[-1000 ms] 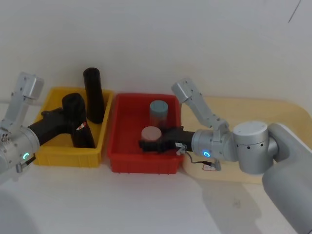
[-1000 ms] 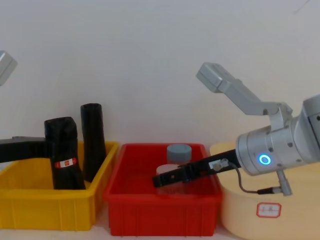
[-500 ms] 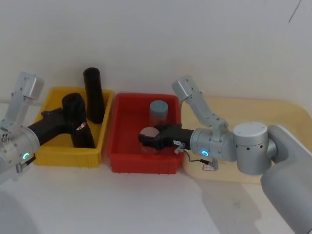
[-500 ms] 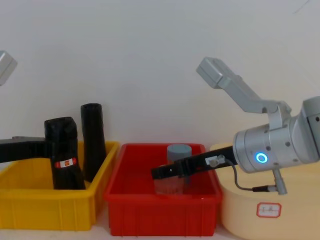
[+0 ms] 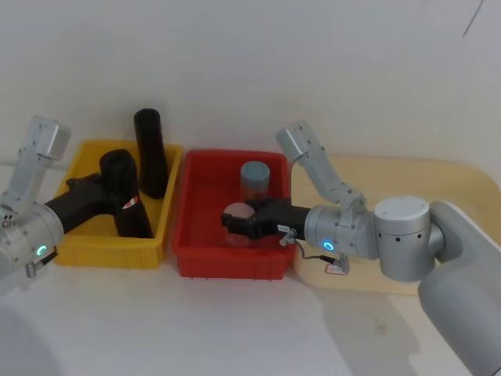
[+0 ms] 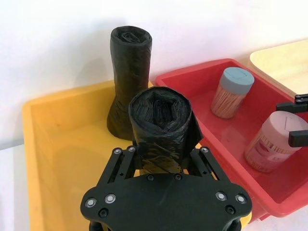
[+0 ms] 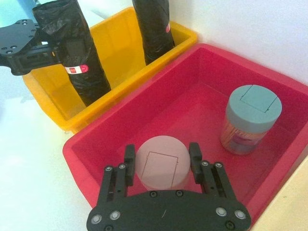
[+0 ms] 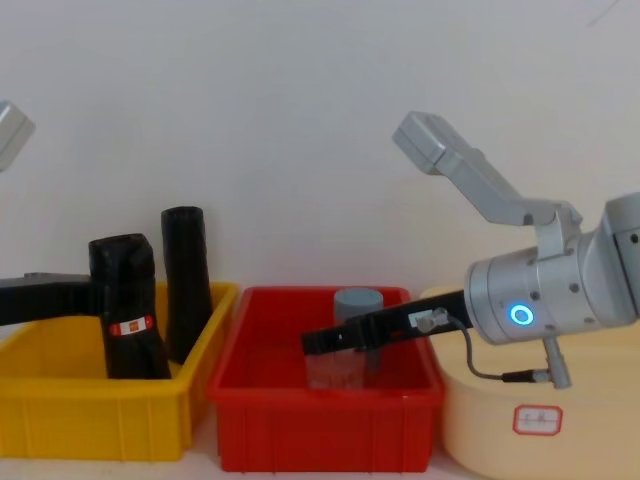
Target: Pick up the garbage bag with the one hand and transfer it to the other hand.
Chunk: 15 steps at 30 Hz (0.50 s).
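The flap sits level in the pink lid, so the pink jar will come up in one piece when I lift, hanging from its closed lid.
The garbage bag, a short thick black roll with a red-and-white label, stands in the yellow bin. My left gripper, on the green-lit arm, is shut on the roll's upper part, a finger on each side. My right gripper, on the blue-lit arm, is closed on a pink lid inside the red bin. Its fingers flank the lid of a pink-lidded jar. It is well apart from the bag.
A taller black roll stands at the yellow bin's back, just behind the held bag. A grey-blue-lidded jar stands at the red bin's back. A beige bin stands at the right, under my right arm.
My right gripper has risen a little and shifted left over the pink-lidded jar. The left gripper and the bag have not moved.
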Motion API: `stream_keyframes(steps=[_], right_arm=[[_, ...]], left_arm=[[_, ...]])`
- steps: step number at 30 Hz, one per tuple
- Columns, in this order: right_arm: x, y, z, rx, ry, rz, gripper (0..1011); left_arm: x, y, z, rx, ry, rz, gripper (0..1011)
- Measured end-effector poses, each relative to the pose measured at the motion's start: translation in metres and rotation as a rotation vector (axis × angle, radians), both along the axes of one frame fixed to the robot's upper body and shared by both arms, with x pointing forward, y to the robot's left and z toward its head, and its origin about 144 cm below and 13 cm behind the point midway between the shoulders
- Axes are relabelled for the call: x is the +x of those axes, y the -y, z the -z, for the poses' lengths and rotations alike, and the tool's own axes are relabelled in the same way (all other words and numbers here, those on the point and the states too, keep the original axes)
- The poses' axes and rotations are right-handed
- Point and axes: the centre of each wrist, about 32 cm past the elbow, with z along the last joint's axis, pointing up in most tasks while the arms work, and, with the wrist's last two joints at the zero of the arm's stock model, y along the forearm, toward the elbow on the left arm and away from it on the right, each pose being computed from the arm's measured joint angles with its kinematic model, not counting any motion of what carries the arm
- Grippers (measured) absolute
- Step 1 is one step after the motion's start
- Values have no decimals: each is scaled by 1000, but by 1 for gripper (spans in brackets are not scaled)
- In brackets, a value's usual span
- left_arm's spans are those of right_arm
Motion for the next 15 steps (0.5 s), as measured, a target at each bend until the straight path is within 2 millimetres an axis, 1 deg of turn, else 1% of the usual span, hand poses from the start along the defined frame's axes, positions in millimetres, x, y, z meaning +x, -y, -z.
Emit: stream_keyframes(steps=[8, 13, 14, 15], right_arm=[[-1, 0, -2, 3, 8, -4, 646], [-4, 0, -10, 9, 35, -11, 646], [-6, 1, -16, 12, 53, -12, 646], [-7, 1, -18, 13, 60, -11, 646]], left_arm=[[-2, 2, -3, 7, 11, -1, 379], [-4, 3, -15, 10, 51, -1, 379], [-4, 4, -19, 11, 65, 0, 379], [-4, 4, -19, 11, 65, 0, 379]])
